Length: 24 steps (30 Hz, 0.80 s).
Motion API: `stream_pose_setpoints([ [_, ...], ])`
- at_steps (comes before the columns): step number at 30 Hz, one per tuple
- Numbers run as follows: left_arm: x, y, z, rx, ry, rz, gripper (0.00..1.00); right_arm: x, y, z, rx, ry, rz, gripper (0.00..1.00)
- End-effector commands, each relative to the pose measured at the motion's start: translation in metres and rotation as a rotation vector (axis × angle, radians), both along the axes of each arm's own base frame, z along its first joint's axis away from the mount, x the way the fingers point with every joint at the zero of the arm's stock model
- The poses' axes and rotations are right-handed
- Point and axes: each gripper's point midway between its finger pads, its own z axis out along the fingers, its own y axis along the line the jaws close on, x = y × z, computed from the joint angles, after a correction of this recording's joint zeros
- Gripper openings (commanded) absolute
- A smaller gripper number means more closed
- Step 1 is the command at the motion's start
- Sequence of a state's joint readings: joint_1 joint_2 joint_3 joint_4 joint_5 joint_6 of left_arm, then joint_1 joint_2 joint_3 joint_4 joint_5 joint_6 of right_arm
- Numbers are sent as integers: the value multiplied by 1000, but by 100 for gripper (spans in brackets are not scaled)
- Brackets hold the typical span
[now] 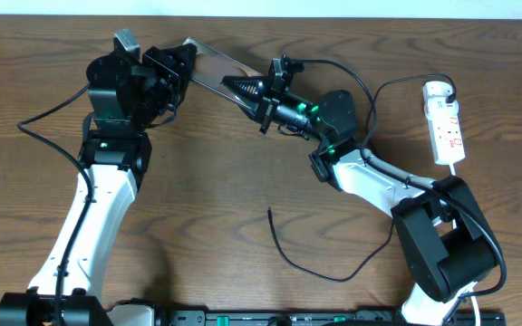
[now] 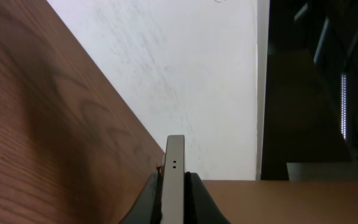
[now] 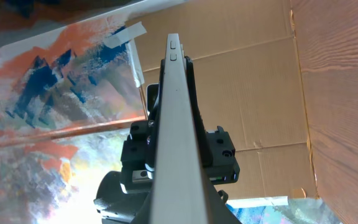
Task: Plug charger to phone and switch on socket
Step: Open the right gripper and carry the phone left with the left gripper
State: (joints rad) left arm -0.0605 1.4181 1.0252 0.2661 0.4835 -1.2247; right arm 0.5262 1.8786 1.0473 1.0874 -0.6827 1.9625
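Observation:
My right gripper should leave the phone to my left gripper and take the loose charger's plug end, because my grippers are holding both ends of the phone.
The phone hangs tilted above the back middle of the table, gripped at both ends. My left gripper is shut on its left end. In the left wrist view its pale edge stands pinched between my gripper's dark fingers. My right gripper is shut on the right end, and in the right wrist view the phone's edge runs straight up from my gripper. The charger lies loose on the table in front, its plug end free. At the far right lies the socket.
The charger's black cable curves right under my right arm and loops up toward the socket. The table's back edge and a white wall are just behind the phone. Both arm bases stand at the front edge.

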Motion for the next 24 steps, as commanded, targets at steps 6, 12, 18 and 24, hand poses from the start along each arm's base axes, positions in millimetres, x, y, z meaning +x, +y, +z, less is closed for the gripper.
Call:
stream_pose_setpoints([
  [6,-4,-12,12,4,-44,-53,8,-20,16,4,-16,-40,82,2],
  [12,-4,-12,12,4,-44,-54,7,-20,15,4,-19,-46,80,14],
  [18,-4,-12,14,4,-51,-53,8,-20,15,4,-18,-47,80,52],
  [24,-3,-10,14,9,-53,-50,7,-20,15,5,-17,-51,79,91],
])
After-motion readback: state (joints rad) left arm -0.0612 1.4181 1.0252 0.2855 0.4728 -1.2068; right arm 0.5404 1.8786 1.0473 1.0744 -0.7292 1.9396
